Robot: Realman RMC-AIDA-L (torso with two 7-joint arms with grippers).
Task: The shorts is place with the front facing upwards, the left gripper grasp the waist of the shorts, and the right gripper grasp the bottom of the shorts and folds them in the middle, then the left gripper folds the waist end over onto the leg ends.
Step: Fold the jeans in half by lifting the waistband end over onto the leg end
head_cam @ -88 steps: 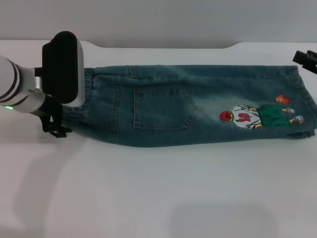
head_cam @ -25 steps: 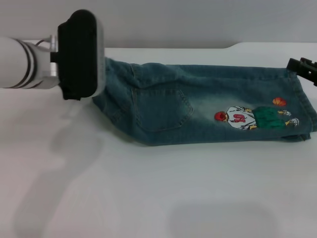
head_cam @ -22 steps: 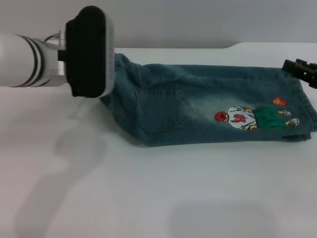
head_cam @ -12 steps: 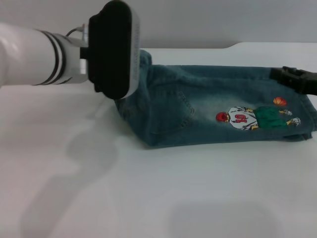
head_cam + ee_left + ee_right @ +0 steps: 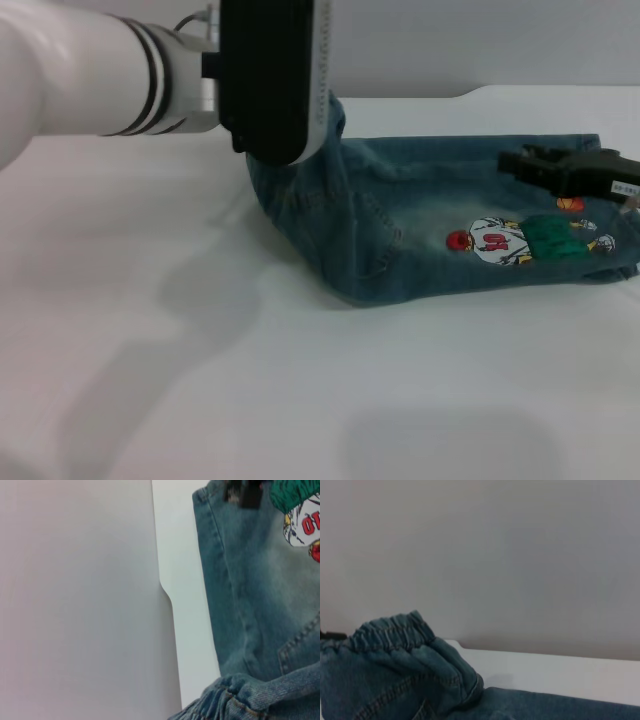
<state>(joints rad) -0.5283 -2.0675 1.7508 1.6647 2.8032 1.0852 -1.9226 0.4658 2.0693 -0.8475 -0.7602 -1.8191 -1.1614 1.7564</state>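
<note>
The shorts' waist is up in my left gripper and the way over the flat legs (image 5: 430, 190) is clear. My right gripper should continue going until it reaches the raised denim (image 5: 347, 225).
The blue-green denim shorts (image 5: 420, 250) lie lengthwise on the white table, patch pocket and cartoon print (image 5: 512, 238) facing up. My left gripper (image 5: 300, 110) hangs above their left part, its boxy black body hiding the fingers. The gathered waist (image 5: 335, 120) is lifted off the table up to it and arches toward the legs. That crinkled waistband (image 5: 240, 697) also fills a corner of the left wrist view and shows raised in the right wrist view (image 5: 390, 630). My right gripper (image 5: 525, 162) hovers low over the shorts near the leg ends (image 5: 622, 245).
The white table (image 5: 300, 400) spreads in front of and left of the shorts. Its far edge has a step (image 5: 470, 93) against the grey wall behind.
My left gripper has risen and travelled right, dragging the waist up and over the shorts, which bunch shorter. My right gripper has slid left from the far edge to above the cartoon print.
</note>
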